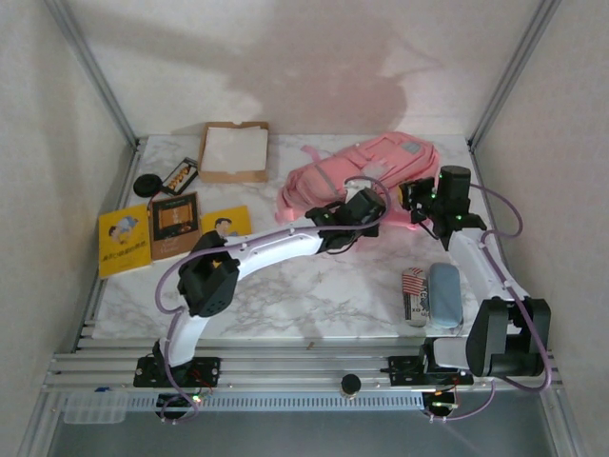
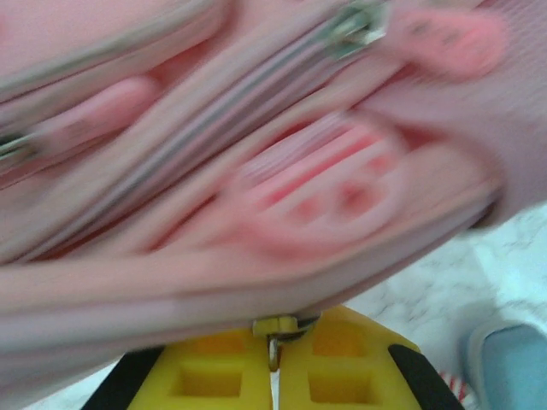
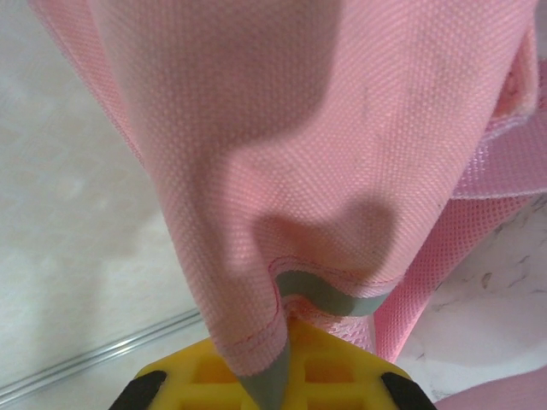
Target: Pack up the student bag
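I can see my left gripper is shut on the zipper pull (image 2: 277, 328), so I should keep my right gripper on the bag's grey-edged fold (image 3: 329, 292) until the zipper pull slides farther along, then let go.
The student bag (image 1: 354, 169), pink with a pale panel, lies on its side at the back right of the marble table. My left gripper (image 1: 364, 207) is at the bag's near edge. In the left wrist view its yellow fingers (image 2: 342, 371) are shut on a small metal zipper pull (image 2: 278, 328) under the blurred pink bag (image 2: 256, 171). My right gripper (image 1: 420, 202) is at the bag's right end. It (image 3: 278, 363) is shut on a fold of pink bag fabric (image 3: 308, 128) with a grey trimmed edge (image 3: 333, 295), which hangs lifted above the table.
Left of the bag lie a yellow book (image 1: 124, 240), a brown book (image 1: 175, 225) and a smaller yellow book (image 1: 226, 222). An open cardboard box (image 1: 233, 150), a small case (image 1: 179, 175) and a black disc (image 1: 146, 184) are behind them. A striped pouch (image 1: 413, 295) and blue-grey case (image 1: 444, 293) lie front right.
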Available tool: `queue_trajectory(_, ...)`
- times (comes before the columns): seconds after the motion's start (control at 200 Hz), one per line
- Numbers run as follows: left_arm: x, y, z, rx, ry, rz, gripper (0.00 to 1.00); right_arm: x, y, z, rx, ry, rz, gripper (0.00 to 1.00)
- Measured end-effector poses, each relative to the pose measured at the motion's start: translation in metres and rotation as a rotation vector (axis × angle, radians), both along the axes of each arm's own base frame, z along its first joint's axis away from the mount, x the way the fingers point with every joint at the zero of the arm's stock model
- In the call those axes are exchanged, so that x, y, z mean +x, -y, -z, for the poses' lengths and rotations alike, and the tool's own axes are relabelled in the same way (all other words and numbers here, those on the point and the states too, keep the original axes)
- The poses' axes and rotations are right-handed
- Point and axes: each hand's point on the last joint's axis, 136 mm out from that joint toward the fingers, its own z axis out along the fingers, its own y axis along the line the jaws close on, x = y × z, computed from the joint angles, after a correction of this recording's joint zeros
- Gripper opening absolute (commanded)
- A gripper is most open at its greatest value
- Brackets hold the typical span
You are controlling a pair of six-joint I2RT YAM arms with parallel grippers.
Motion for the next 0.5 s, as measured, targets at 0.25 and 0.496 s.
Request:
queue_trajectory(0.25,-0.020,-0.052,0.020,0.035,-0.070,-0.011,0.00,0.011,0.010,0.014,-0.011,-0.033,-0.039,0.00)
queue_trajectory(0.496,-0.022,-0.065,0.022,0.064,-0.068,0.022,0.00,0.031,0.017,0.015,-0.065,-0.013,-0.099,0.00)
